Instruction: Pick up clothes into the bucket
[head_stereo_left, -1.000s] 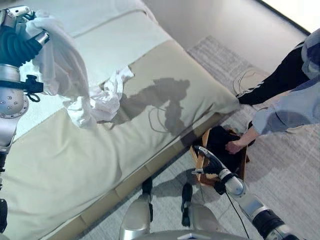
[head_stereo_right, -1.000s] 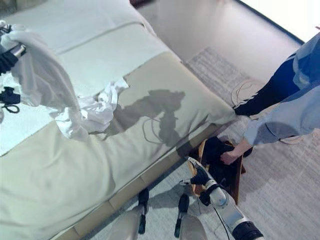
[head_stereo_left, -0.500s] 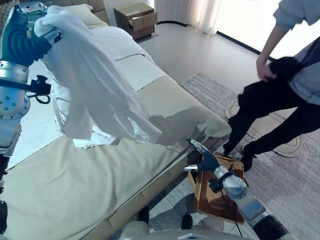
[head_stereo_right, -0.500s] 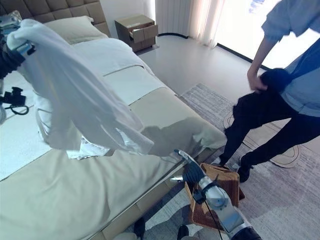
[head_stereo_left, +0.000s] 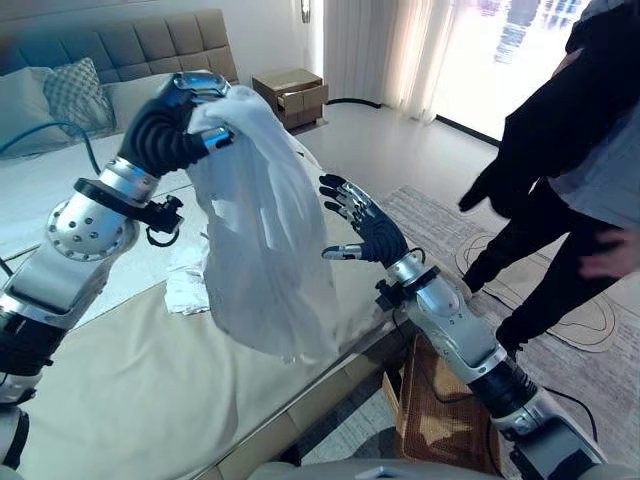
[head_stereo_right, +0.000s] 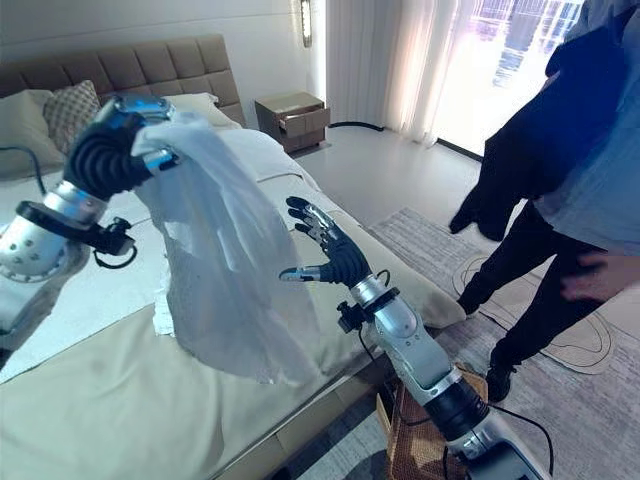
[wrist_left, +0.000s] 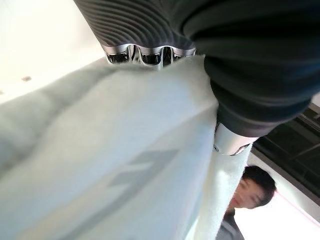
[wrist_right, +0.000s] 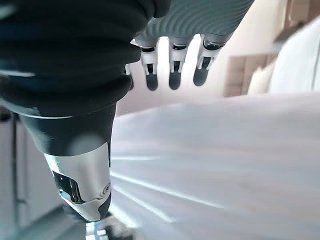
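My right gripper will have the white garment (head_stereo_left: 258, 205) bunch up at it and trail limp ends when I carry the garment, because the garment hangs in long, loose folds (head_stereo_left: 275, 285).
My left hand (head_stereo_left: 175, 125) is raised above the bed and shut on a white garment (head_stereo_left: 262, 235), which hangs from it in long folds; the same cloth (wrist_left: 110, 165) shows under the curled fingers in the left wrist view. My right hand (head_stereo_left: 362, 222) is open, its fingers spread, held close beside the hanging cloth and apart from it; the right wrist view shows its straight fingers (wrist_right: 172, 67). A woven wicker basket (head_stereo_left: 435, 420) stands on the floor by the bed's side, below my right forearm. More white cloth (head_stereo_left: 185, 285) lies on the bed.
The bed (head_stereo_left: 120, 390) with beige cover, pillows and a padded headboard lies at left. A person (head_stereo_left: 560, 190) in dark trousers stands at right on the rug, holding a dark garment (head_stereo_right: 520, 150). A nightstand (head_stereo_left: 292, 95) stands at the back.
The camera has tilted up. My right hand has risen from beside the basket to the hanging cloth, and my left hand has carried the white garment rightward. The person has stood up with the dark garment.
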